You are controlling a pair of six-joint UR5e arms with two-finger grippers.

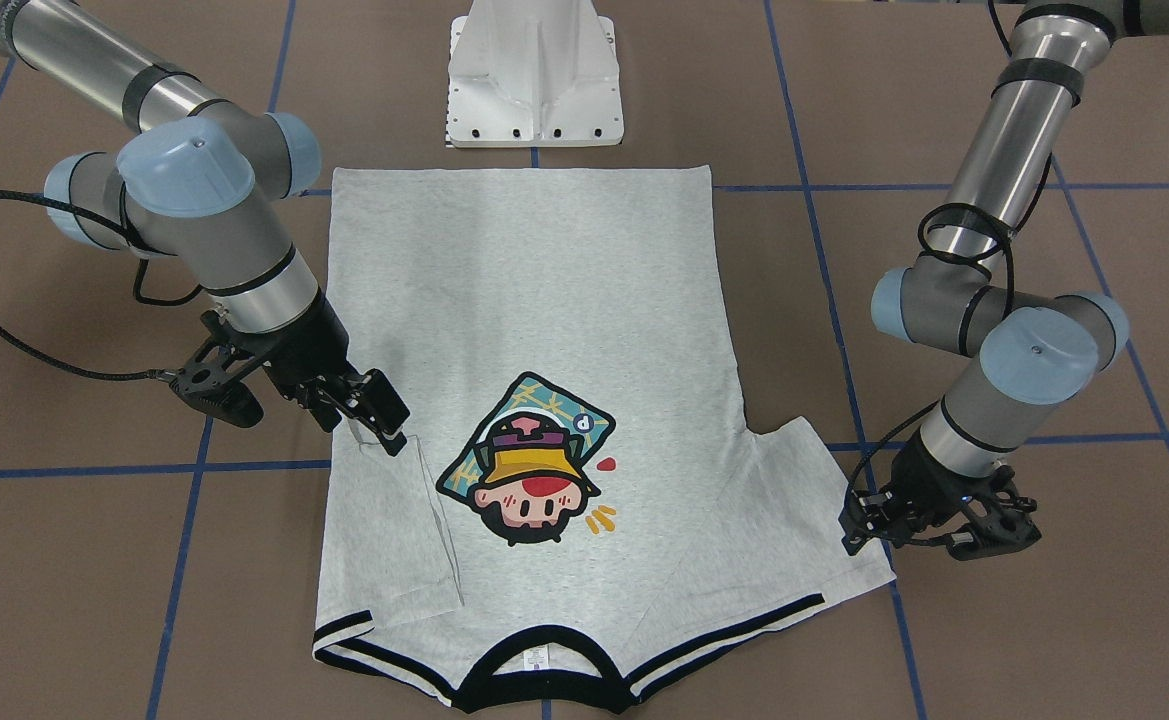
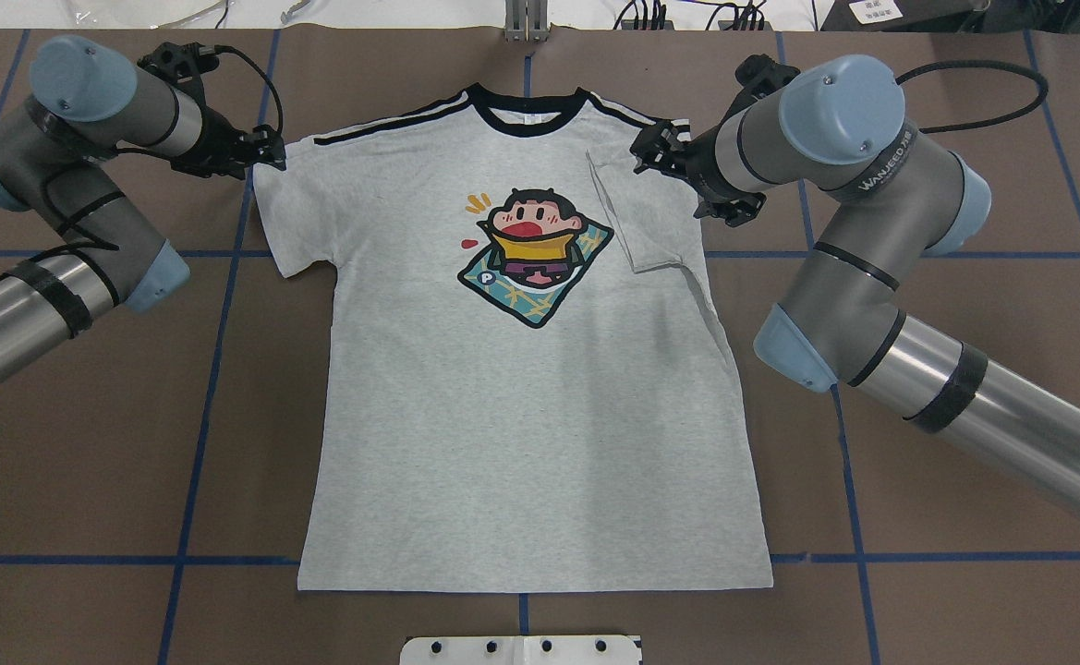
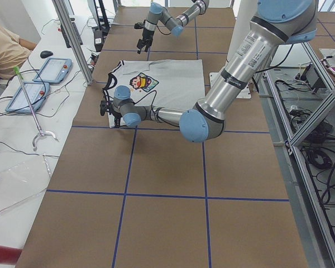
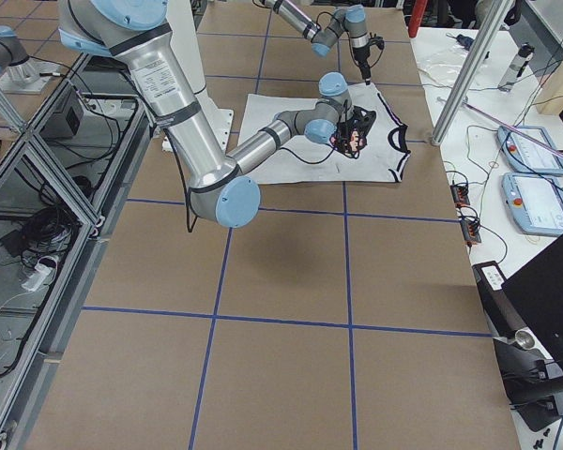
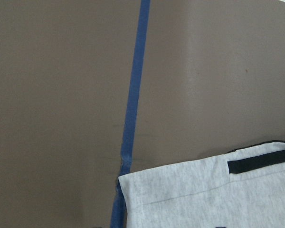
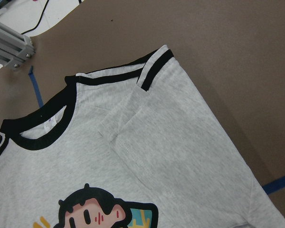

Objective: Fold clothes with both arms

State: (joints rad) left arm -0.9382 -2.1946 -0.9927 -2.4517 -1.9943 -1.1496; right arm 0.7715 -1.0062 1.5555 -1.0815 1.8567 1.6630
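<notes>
The hem (image 1: 522, 170) of the shirt will cover the print when I fold it toward the collar, because a long plain part (image 1: 526, 276) of the shirt lies between the hem and the print.
The light grey T-shirt (image 2: 521, 416) lies flat, print up, with its black collar (image 2: 527, 109) at the far side of the table. Its sleeve on my right (image 2: 646, 217) is folded inward over the chest and lies flat, as the right wrist view (image 6: 171, 137) shows. My right gripper (image 2: 655, 152) hovers open just above that folded sleeve; in the front view (image 1: 374, 425) it is at the sleeve's corner. The other sleeve (image 2: 285, 212) lies spread out. My left gripper (image 2: 267, 157) is open at that sleeve's outer edge (image 5: 204, 199) and holds nothing.
The white pedestal base (image 1: 534, 80) stands just beyond the shirt's hem. Blue tape lines (image 2: 216, 369) cross the brown table. In the left side view a side bench holds control pendants (image 3: 53, 70), cables and a person's arm (image 3: 3, 44).
</notes>
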